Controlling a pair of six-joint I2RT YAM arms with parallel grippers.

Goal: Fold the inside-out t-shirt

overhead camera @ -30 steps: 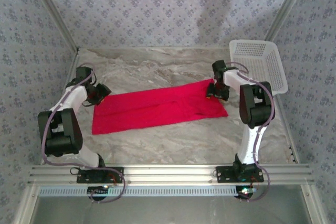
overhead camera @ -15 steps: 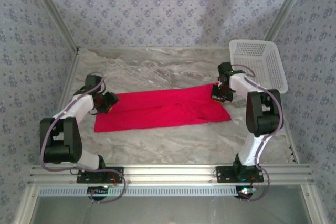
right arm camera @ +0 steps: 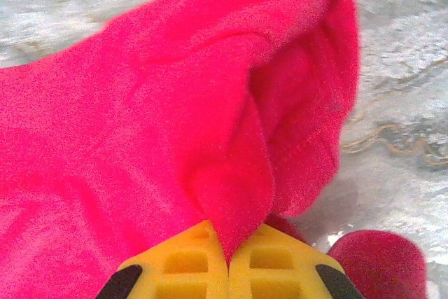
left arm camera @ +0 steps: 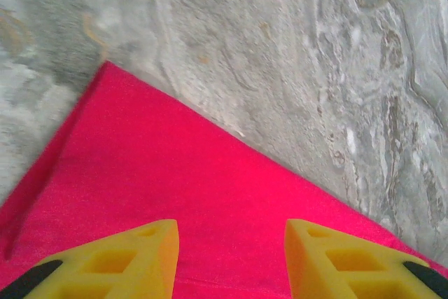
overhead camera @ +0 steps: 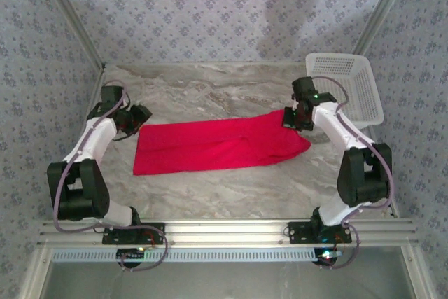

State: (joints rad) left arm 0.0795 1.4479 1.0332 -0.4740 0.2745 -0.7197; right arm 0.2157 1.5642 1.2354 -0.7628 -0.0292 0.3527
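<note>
My right gripper should go on across to the opposite end (overhead camera: pixel 146 143) and let go there, because it has one end pinched in its fingers (overhead camera: pixel 280 122) and the red shirt lies flat up to that opposite end.
The inside-out t-shirt (overhead camera: pixel 217 145) is a long flat band of bright red cloth across the middle of the marble table (overhead camera: pixel 210 89). My right gripper (overhead camera: pixel 291 118) is at its far right end, shut on a pinched fold of the red fabric (right arm camera: pixel 231 194), which rises in a peak from the yellow fingers (right arm camera: pixel 182 267). My left gripper (overhead camera: pixel 140 115) hovers over the shirt's far left corner (left arm camera: pixel 105 68). Its yellow fingers (left arm camera: pixel 119 264) stand apart with flat red cloth showing between them, and the left gripper (left arm camera: pixel 231 260) is open and holds nothing.
A white plastic basket (overhead camera: pixel 350 85) leans at the back right corner, just beyond the right arm. Patterned walls close in the table on three sides. Bare marble lies in front of the shirt (overhead camera: pixel 224 190) and behind it.
The right gripper has shut on the shirt's right end and drawn it slightly right and back, and the whole shirt has shifted right. The left gripper moved back to the far left corner.
</note>
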